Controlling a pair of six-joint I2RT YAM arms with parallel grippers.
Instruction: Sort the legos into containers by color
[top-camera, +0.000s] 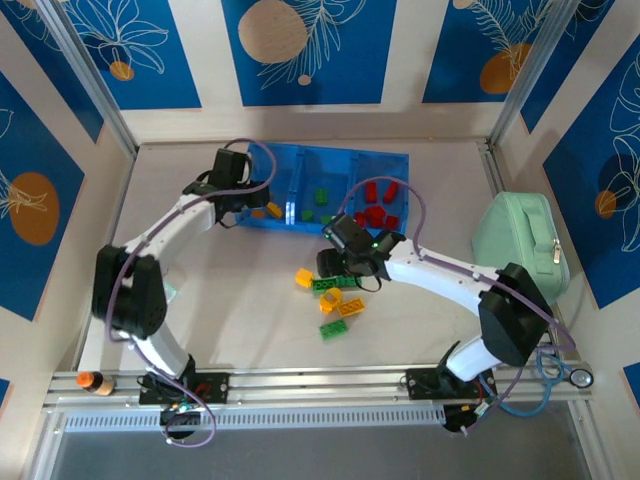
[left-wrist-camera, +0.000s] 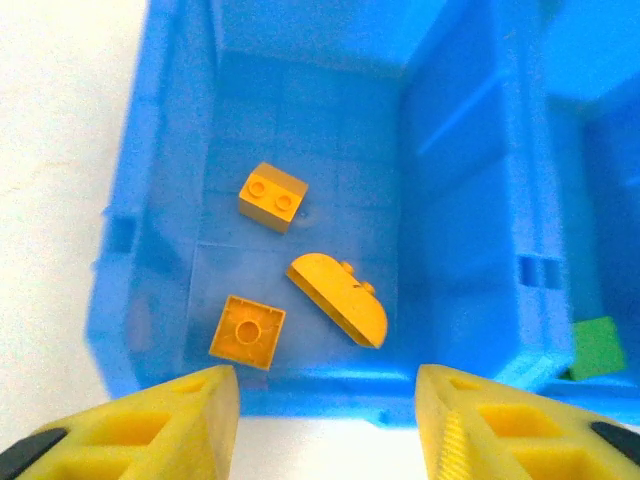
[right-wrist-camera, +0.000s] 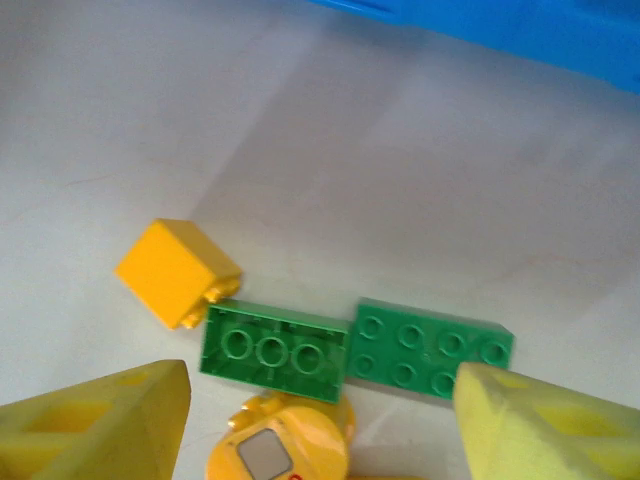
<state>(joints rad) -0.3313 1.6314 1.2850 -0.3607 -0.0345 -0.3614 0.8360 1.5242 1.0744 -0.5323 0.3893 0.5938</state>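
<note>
My left gripper is above the orange-yellow legos' compartment (top-camera: 274, 209), so it should move off before my right gripper brings the yellow brick (top-camera: 304, 278) in by the green bricks.
The translucent blue bin (top-camera: 345, 153) stands at the back of the table with three compartments. Red legos (top-camera: 378, 205) lie in the right one, green legos (top-camera: 321, 197) in the middle. My left gripper (top-camera: 245, 205) hovers open over the left compartment's near wall (left-wrist-camera: 300, 400), nothing between its fingers (left-wrist-camera: 327, 420). Below it lie three orange-yellow legos (left-wrist-camera: 272, 196), (left-wrist-camera: 340, 298), (left-wrist-camera: 247, 331). My right gripper (top-camera: 335, 265) stands open (right-wrist-camera: 320, 400) over loose legos: an upturned green brick (right-wrist-camera: 275, 352), a flat green brick (right-wrist-camera: 425, 345), a yellow brick (right-wrist-camera: 175, 272) and a round yellow piece (right-wrist-camera: 280, 445).
More loose bricks lie nearer the arms: a yellow one (top-camera: 349, 306) and a green one (top-camera: 334, 329). A mint-green zippered pouch (top-camera: 522, 240) sits at the right edge. Blue-patterned walls close in the table, and a metal rail (top-camera: 320, 380) runs along the near edge.
</note>
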